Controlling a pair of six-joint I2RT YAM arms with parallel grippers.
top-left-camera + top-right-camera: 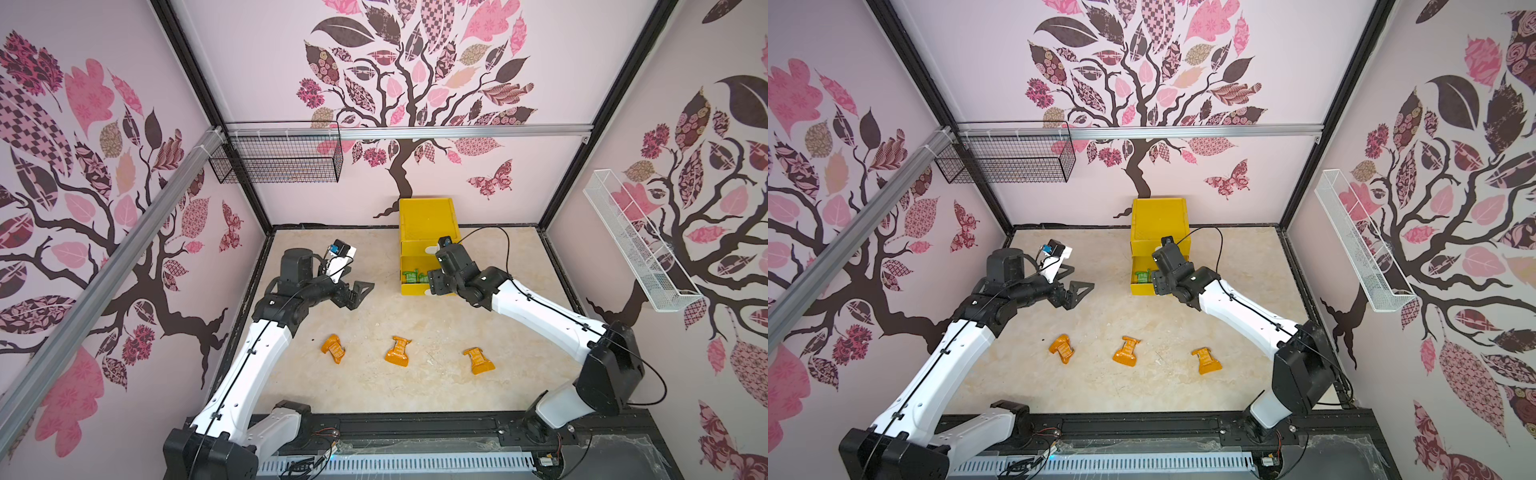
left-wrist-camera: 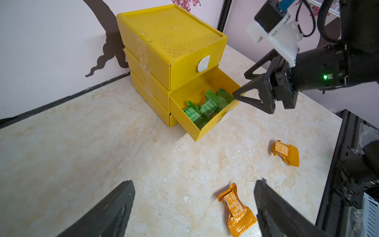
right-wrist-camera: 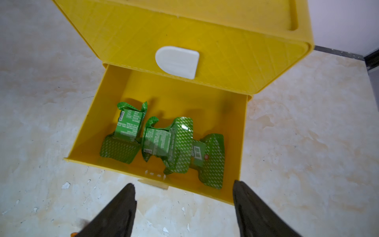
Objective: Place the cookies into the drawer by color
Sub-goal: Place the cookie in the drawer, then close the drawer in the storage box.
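Note:
The pulled-out middle drawer point(image 1: 414, 289) covers the bottom drawer, so my left gripper should steady the yellow drawer's top edge point(image 1: 401, 229) while my right gripper pushes the middle drawer shut.
The yellow drawer point(image 1: 428, 220) point(image 1: 1158, 220) point(image 2: 174, 41) stands against the back wall. Its middle drawer point(image 3: 242, 143) is pulled out, and three green cookies point(image 3: 162, 141) point(image 2: 207, 106) point(image 1: 413, 277) lie inside it. My right gripper point(image 3: 183, 186) point(image 1: 434, 284) point(image 2: 240, 85) hangs open and empty just above that drawer's front edge. Three orange cookies point(image 1: 333, 348) point(image 1: 398, 351) point(image 1: 479, 360) lie in a row on the table nearer the front. My left gripper point(image 2: 193, 182) point(image 1: 361, 291) is open and empty, raised left of the drawer, with one orange cookie point(image 2: 235, 209) below it.
A black wire basket point(image 1: 278, 158) hangs on the back wall at the left. A white wire basket point(image 1: 640, 245) hangs on the right wall. An aluminium rail point(image 1: 457, 131) runs across the back. A black track and cable duct point(image 1: 395, 461) line the table's front edge.

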